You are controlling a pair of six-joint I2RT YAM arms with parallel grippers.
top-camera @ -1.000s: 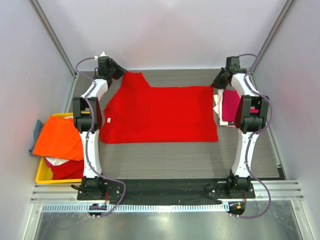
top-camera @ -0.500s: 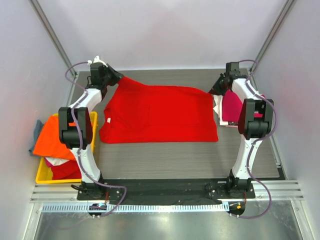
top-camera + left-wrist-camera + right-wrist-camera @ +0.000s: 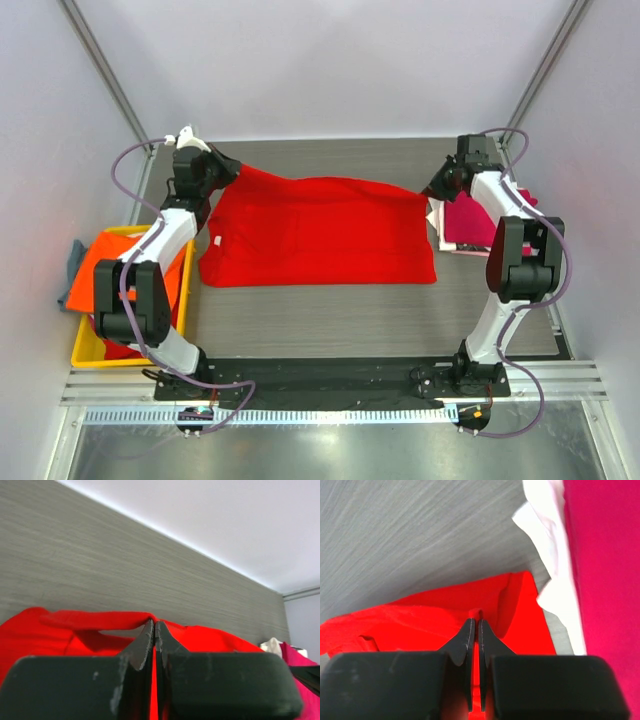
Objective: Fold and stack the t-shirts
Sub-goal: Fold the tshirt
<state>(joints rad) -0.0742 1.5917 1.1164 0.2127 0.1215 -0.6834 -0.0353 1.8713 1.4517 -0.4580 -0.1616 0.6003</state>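
I keep pulling the shirt's corner down over the shirt's body (image 3: pixel 250 238) with my left gripper and let go there, because the red t-shirt's far edge (image 3: pixel 330 181) stretches across both grippers.
A bright red t-shirt (image 3: pixel 315 232) lies spread on the grey table, its far edge lifted at both ends. My left gripper (image 3: pixel 226 168) is shut on the shirt's far left corner; the wrist view shows red cloth (image 3: pixel 100 622) pinched between the fingertips. My right gripper (image 3: pixel 429 190) is shut on the far right corner, with red cloth (image 3: pixel 445 620) in the jaws. A folded magenta-pink t-shirt (image 3: pixel 470 220) lies on a white one (image 3: pixel 437 218) at the right; both also show in the right wrist view, pink (image 3: pixel 605 555) and white (image 3: pixel 550 540).
A yellow crate (image 3: pixel 88 352) at the left edge holds an orange shirt (image 3: pixel 105 275) and a red one (image 3: pixel 135 340). A grey-blue cloth (image 3: pixel 73 262) hangs over its left side. Frame posts stand at the back corners.
Both grippers, holding the shirt's far corners, have moved slightly toward the near side, the left one also slightly outward. The far edge is pulled straighter and the left sleeve is no longer bunched.
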